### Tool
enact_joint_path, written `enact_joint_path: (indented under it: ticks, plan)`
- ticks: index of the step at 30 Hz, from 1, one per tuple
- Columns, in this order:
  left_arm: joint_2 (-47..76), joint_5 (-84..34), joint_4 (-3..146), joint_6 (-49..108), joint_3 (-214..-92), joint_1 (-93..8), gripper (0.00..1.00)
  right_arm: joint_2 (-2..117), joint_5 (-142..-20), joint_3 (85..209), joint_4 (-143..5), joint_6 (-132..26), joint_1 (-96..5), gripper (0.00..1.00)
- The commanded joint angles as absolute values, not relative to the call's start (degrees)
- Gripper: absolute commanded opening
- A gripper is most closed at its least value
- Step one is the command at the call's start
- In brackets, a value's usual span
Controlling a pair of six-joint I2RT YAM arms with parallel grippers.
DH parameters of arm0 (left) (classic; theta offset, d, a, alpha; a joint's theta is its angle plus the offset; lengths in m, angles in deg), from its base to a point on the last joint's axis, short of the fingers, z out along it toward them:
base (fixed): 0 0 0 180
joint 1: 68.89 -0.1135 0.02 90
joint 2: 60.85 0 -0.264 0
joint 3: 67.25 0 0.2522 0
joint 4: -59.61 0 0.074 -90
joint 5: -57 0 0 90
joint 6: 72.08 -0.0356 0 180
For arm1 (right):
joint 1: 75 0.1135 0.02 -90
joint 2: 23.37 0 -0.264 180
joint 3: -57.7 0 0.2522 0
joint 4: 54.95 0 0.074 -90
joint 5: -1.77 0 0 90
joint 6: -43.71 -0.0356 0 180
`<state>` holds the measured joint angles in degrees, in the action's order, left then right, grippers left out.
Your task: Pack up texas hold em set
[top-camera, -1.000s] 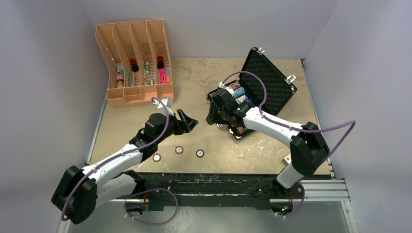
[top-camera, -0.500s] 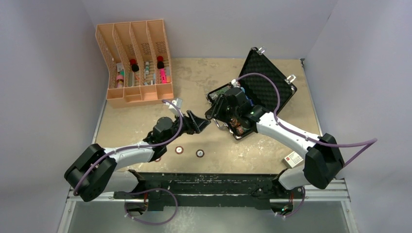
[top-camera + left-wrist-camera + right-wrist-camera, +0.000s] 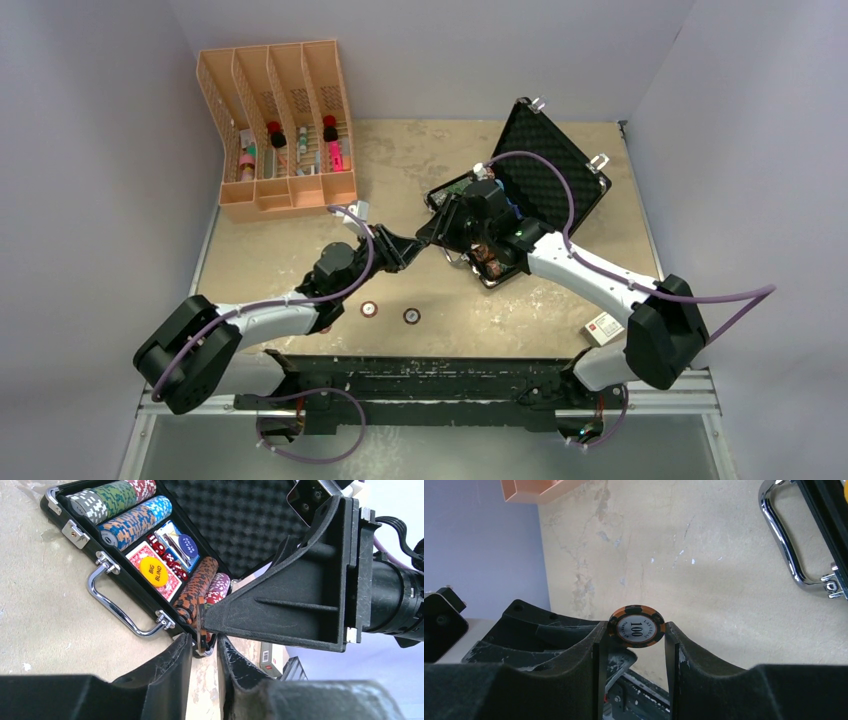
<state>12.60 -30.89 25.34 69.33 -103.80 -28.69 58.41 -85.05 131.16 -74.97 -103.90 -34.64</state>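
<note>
I should hold the chip with my left gripper while my right gripper takes the chip's flat sides (image 3: 636, 629) to fit the chip row, because my right gripper now spans the orange chip's rim (image 3: 636, 610).
The black briefcase (image 3: 560, 165) lies open at the right rear, lid up. Rows of coloured chips (image 3: 132, 522), a red-backed card deck (image 3: 172, 582) and red dice fill its base. My right gripper (image 3: 432, 230) hangs left of the case, shut on the rim of an orange 100 chip (image 3: 636, 626). That chip (image 3: 201, 625) shows edge-on in the left wrist view, its lower end between the tips of my left gripper (image 3: 204, 642). The left fingers (image 3: 175, 665) stand narrowly apart, a slim gap on each side of the chip. The left gripper (image 3: 410, 245) meets the right one tip to tip.
Three loose chips (image 3: 369, 309) (image 3: 411, 316) lie on the table near the front. A small white box (image 3: 603, 327) sits by the right arm's base. The orange four-slot rack (image 3: 280, 130) with bottles stands at the back left. The case's silver handle (image 3: 112, 602) faces the grippers.
The left arm has stretched right to the right gripper, and its jaws have narrowed round the chip. The right arm lifted its chip higher, then held still.
</note>
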Motion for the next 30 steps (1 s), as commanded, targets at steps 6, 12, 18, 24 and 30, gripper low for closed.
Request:
enact_joint_path:
  ticks: [6,12,18,24,30]
  plan:
    - [13.28,-32.41,22.15,67.77,-106.25,-28.28,0.0,57.43,-82.41,131.16,-71.47,-101.9,-35.62,0.37]
    - [9.82,-31.36,32.28,63.63,-110.7,-28.54,0.0,56.54,-80.45,135.2,-73.88,-88.53,-39.34,0.61]
    - [6.31,-19.01,44.11,59.97,-117.48,-31.97,0.0,53.9,-67.38,136.67,-70.62,-70.49,-43.62,0.68]
    - [2.29,-3.58,49.2,56.89,-123.43,-33.83,0.0,49.26,-47.64,134.84,-63.84,-60.74,-44.2,0.64]
    - [-2.03,2.24,51.1,54.63,-125.72,-33.91,0.0,45.69,-40.55,133.43,-59.27,-61.42,-44.24,0.38]
